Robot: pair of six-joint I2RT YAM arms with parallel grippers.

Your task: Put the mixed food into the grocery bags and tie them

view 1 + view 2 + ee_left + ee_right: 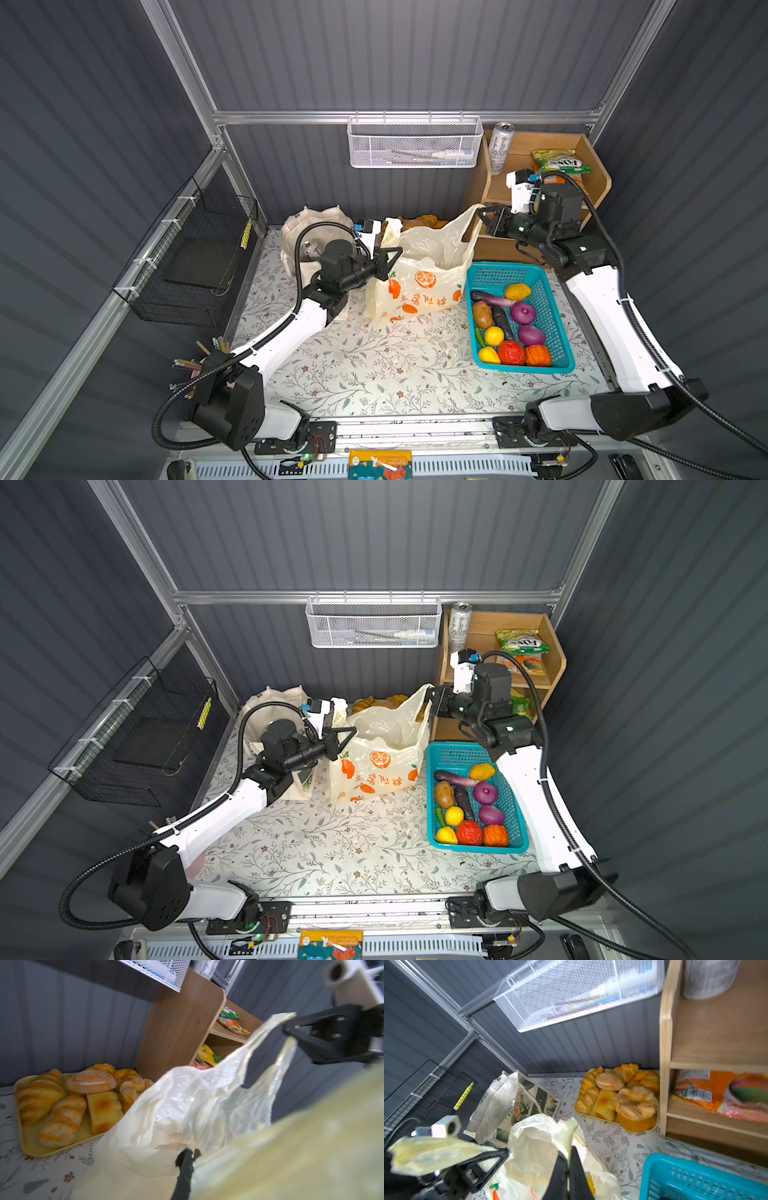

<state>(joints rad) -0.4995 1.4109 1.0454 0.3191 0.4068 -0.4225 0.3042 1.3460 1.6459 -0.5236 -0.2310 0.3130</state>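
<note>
The bag's opening (432, 244) is wide open while my grippers pull the bag's handles apart, so my right gripper should bring its handle over to the handle at my left gripper (392, 232) before tying.
The pale-yellow plastic grocery bag (419, 286) (376, 766) with orange fruit print stands mid-table, its mouth pulled wide. My left gripper (394, 258) (191, 1153) is shut on its left handle. My right gripper (482, 216) (568, 1154) is shut on its right handle, raised beside the shelf. Something yellow (590, 1185) shows inside the bag. The cream canvas tote (309, 232) (500, 1103) slumps behind my left arm. Bread pieces (62, 1103) (618, 1095) lie on a yellow tray behind the bag. Toy produce (511, 328) fills the turquoise basket (490, 272).
A wooden shelf (598, 183) at the back right holds a drink can (500, 147) and snack packets (561, 162). A white mesh basket (415, 143) hangs on the back wall. A black wire basket (195, 257) hangs on the left wall, with pencils (191, 365) below it.
</note>
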